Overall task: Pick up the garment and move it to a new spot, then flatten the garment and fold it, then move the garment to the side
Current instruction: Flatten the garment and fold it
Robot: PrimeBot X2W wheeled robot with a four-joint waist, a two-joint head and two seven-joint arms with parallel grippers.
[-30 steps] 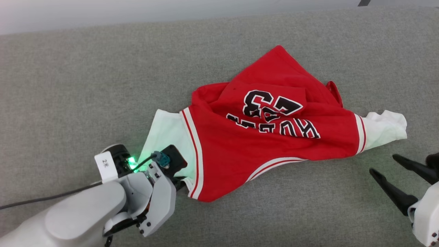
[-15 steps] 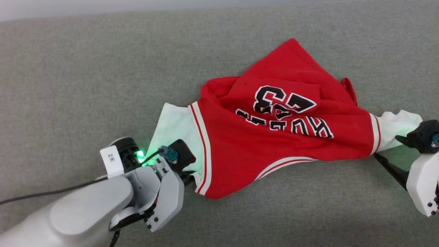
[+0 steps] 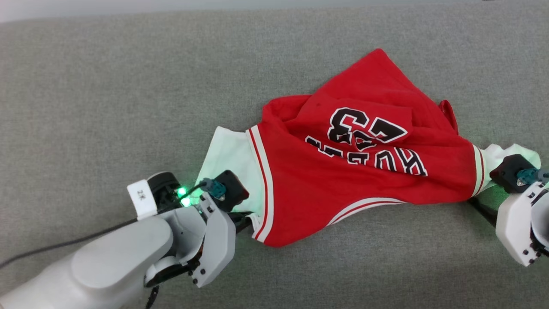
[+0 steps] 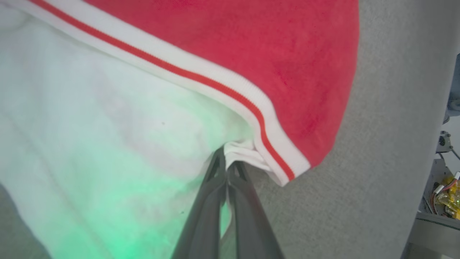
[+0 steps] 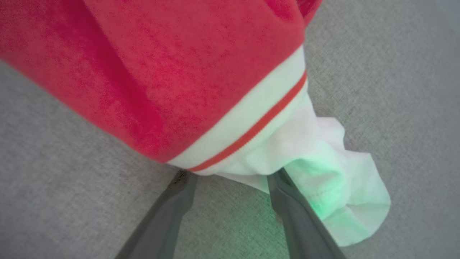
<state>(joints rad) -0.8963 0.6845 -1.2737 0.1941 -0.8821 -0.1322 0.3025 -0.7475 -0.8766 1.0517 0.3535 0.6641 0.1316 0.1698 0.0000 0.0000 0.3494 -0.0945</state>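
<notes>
The garment's red body (image 3: 375, 80) will spread out flat when I swing it out by both white sleeves, because loose folds are squashing the black lettering (image 3: 364, 140).
The garment (image 3: 343, 180), a red jersey T-shirt with white sleeves and black lettering, lies crumpled on the grey cloth surface (image 3: 128, 107). My left gripper (image 3: 245, 221) is shut on the lower corner of its left white sleeve. In the left wrist view the two fingers (image 4: 215, 194) press together on a bunched bit of white hem beside the garment's (image 4: 222, 43) stripe trim. My right gripper (image 3: 484, 202) is at the other white sleeve. In the right wrist view it (image 5: 231, 176) stands open, fingertips tucked under the sleeve hem of the garment (image 5: 161, 72), straddling it.
The grey cloth surface reaches all round the garment, with wide free room to the left and toward the near edge. A black cable (image 3: 64, 246) trails from my left wrist. The surface's edge and some equipment (image 4: 445, 194) show at the right of the left wrist view.
My right gripper has come in from the lower right to the right sleeve, its fingers now reaching under the hem. The left gripper keeps its hold. The camera has shifted.
</notes>
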